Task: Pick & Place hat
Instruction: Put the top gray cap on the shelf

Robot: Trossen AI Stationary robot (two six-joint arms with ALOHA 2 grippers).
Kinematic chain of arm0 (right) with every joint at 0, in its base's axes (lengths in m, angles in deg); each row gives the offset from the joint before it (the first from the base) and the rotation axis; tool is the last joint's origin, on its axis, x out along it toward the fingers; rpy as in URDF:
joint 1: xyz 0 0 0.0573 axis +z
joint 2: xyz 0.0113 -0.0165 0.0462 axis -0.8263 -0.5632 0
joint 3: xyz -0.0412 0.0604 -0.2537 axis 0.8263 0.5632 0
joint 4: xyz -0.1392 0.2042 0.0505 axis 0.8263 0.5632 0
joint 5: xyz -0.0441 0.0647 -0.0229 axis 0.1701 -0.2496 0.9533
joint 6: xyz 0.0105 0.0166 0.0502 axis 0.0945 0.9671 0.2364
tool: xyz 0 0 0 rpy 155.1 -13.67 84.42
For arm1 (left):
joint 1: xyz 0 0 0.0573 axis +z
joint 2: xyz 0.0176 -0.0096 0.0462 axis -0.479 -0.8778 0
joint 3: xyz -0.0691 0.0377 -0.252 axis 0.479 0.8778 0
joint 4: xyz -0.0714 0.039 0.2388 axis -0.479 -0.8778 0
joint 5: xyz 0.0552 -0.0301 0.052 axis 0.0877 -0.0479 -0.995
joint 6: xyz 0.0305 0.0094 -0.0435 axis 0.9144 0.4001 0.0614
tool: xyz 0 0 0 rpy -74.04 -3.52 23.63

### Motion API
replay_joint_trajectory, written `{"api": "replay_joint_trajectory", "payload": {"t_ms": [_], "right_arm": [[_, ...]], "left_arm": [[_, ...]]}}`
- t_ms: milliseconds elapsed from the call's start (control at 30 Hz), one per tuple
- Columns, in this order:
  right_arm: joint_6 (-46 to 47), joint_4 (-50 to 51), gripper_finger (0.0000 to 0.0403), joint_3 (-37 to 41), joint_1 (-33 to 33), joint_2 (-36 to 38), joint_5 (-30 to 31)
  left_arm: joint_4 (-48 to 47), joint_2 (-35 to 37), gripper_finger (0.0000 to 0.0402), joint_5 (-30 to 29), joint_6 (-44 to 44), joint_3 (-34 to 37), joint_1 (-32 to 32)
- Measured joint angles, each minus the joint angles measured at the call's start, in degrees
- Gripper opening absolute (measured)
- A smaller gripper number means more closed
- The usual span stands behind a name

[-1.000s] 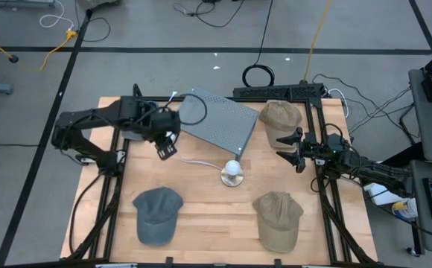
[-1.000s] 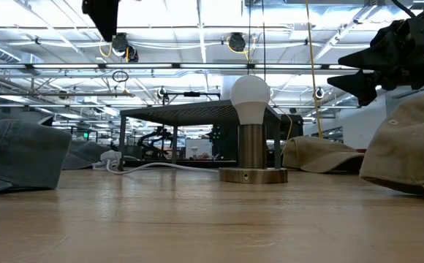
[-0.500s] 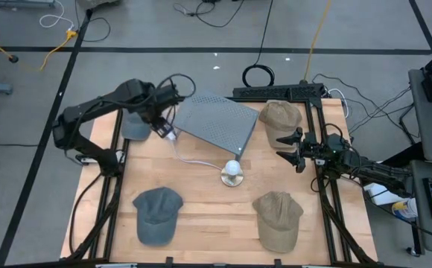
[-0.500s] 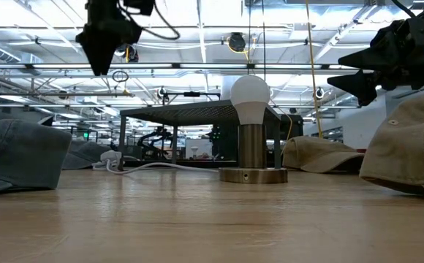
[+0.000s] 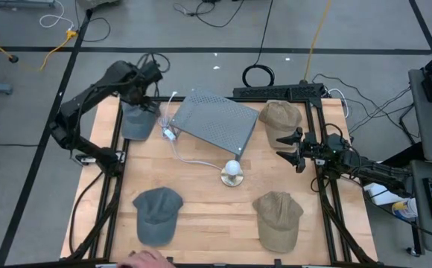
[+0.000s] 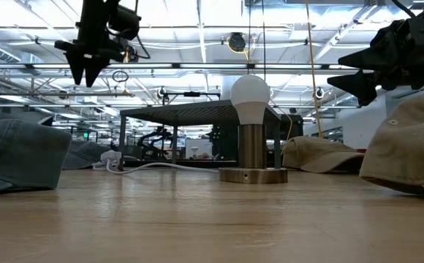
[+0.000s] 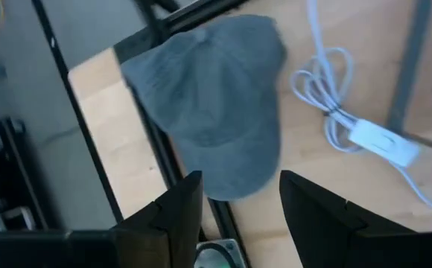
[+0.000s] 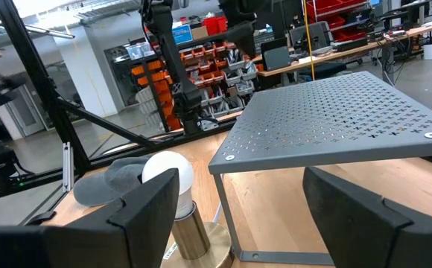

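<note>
The far grey hat (image 5: 136,127) is lying top up and clear of the white cable, so the robot's left gripper should go on moving down until its fingers close on the hat's top (image 7: 214,110).
Four hats lie on the table, crowns up. One grey hat (image 5: 136,119) (image 7: 216,104) sits at the far left corner and another grey hat (image 5: 158,214) lies near left. A tan hat (image 5: 279,115) is far right, and a second tan hat (image 5: 278,219) near right. My left gripper (image 5: 146,91) (image 6: 88,69) (image 7: 234,195) hangs open above the far-left grey hat, pointing down and not touching it. My right gripper (image 5: 289,147) (image 8: 238,223) waits open at the table's right side, level and facing left.
A grey perforated stand (image 5: 216,123) (image 8: 335,112) occupies the far middle. A white bulb lamp (image 5: 232,173) (image 6: 250,124) stands in front of it, and its white cable with a switch (image 5: 170,134) (image 7: 372,141) runs beside the far-left hat. A person's hand (image 5: 149,259) shows at the near edge.
My left gripper has swung from beside the stand's left edge toward the table's far left corner and now hangs over the far-left grey hat, tipped to point down. A person's hand has come in at the near edge.
</note>
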State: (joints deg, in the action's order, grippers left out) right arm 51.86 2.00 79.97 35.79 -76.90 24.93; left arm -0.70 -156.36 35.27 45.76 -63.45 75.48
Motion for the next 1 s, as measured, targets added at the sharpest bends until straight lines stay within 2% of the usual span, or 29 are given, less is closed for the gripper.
{"api": "replay_joint_trajectory", "payload": {"t_ms": [233,700,1000], "right_arm": [[0.00,-0.01,0.0279,0.02,0.00,0.00,0.00],[0.00,-0.01,0.0279,0.00,-0.01,0.00,0.00],[0.00,0.00,0.0279,0.02,0.00,0.00,0.00]], "left_arm": [[-0.03,-2.56,0.0182,0.43,-5.03,0.00,4.88],[0.81,-17.35,0.0182,4.72,-2.05,0.00,9.77],[4.66,-21.77,0.0182,4.90,-3.38,0.02,14.88]]}}
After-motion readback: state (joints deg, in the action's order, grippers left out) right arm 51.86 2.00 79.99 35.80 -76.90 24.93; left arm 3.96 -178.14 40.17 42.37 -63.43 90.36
